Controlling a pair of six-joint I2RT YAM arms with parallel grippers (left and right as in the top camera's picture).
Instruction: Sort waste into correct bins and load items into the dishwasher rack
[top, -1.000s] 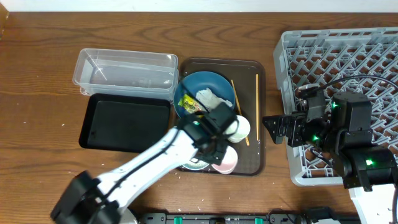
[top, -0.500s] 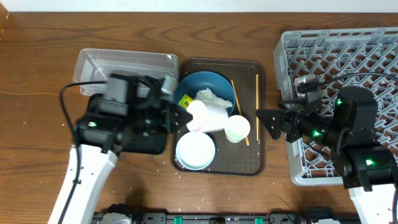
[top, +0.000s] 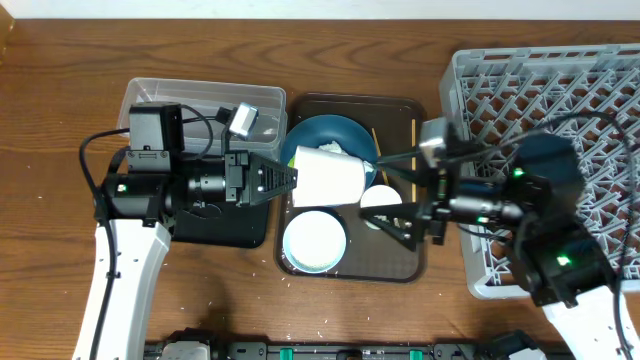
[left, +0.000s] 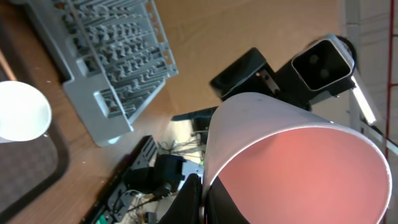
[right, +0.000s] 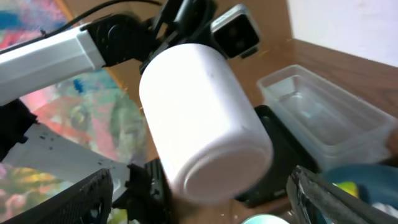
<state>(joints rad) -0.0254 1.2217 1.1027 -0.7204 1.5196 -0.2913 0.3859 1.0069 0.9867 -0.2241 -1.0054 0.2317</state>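
The pink cup is held by its rim in my left gripper, far away from the grey rack. My right gripper should therefore take hold of the cup's base and load the cup.
My left gripper (top: 285, 181) is shut on the rim of the pink cup (top: 330, 176), white outside and pink inside (left: 298, 168). It holds the cup on its side above the brown tray. My right gripper (top: 392, 198) is open, its fingers spread just right of the cup's base (right: 205, 124). The white cup (top: 379, 198) and the light-blue bowl (top: 314, 241) stand on the tray. The dark-blue bowl (top: 335, 132) is partly hidden by the pink cup, as are the wrapper and tissue in it. Two chopsticks (top: 413, 140) lie on the tray's right side.
The grey rack (top: 540, 95) is at the right, under my right arm. The clear tub (top: 200, 103) is at the back left, with the black tray (top: 150, 222) in front of it under my left arm. The brown serving tray (top: 405, 262) lies in the middle.
My left gripper has carried the pink cup up and to the left, now on its side. My right gripper has moved left from the rack over the tray, up to the cup's base.
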